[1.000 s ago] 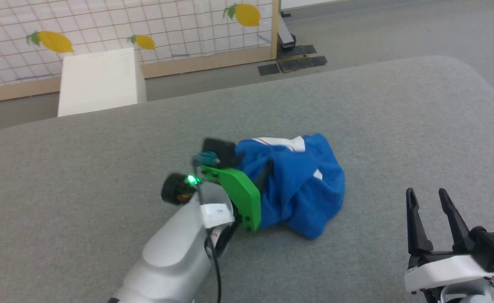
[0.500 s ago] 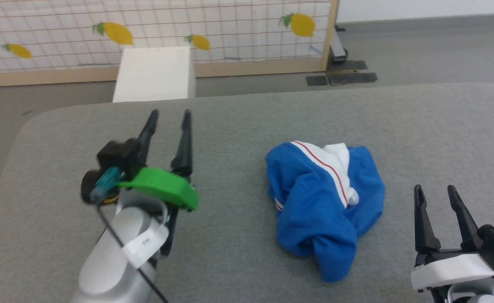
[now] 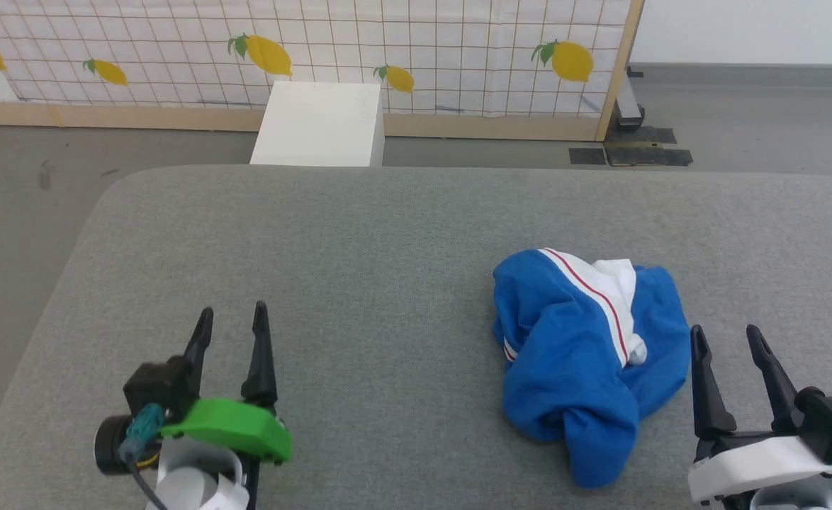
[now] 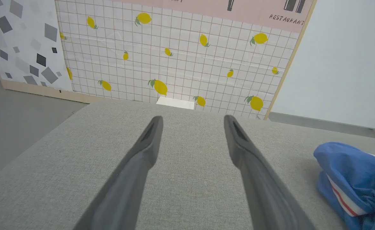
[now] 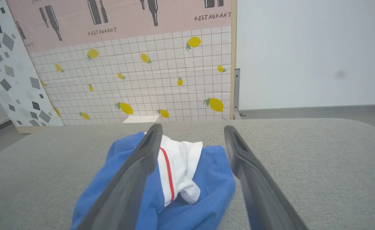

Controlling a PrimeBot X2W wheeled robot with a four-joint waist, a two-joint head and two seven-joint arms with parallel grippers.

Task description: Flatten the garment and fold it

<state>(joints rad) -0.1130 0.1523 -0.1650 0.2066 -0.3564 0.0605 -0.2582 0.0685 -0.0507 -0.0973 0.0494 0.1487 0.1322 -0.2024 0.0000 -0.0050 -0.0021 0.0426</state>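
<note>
White cloth [image 3: 619, 285] is bunched up next to the red stripe, so I expect the garment [image 3: 568, 370] to open out into a blue shirt with white sleeves when the robot pulls it.
The garment [image 3: 586, 347] lies crumpled in a heap on the grey table [image 3: 359, 241], right of centre: royal blue with a white fold and a red stripe on top. It also shows in the left wrist view as a blue bundle [image 4: 353, 179] at the right edge, and in the right wrist view as the garment [image 5: 181, 179] just ahead of the fingers. My left gripper [image 3: 232, 322] stands open at the lower left, well clear of the cloth. My right gripper [image 3: 724, 334] stands open at the lower right, its left finger close to the heap's right side.
A white box [image 3: 317, 124] stands on the floor beyond the table's far edge. Behind it runs a tiled panel with lemon prints [image 3: 317, 57] on a wooden frame. The table's rounded left corner [image 3: 115, 188] drops to grey floor.
My left gripper has left the garment and drawn back to the lower left, open and empty. The head camera has swung, shifting the whole picture. The right gripper has moved a short way.
</note>
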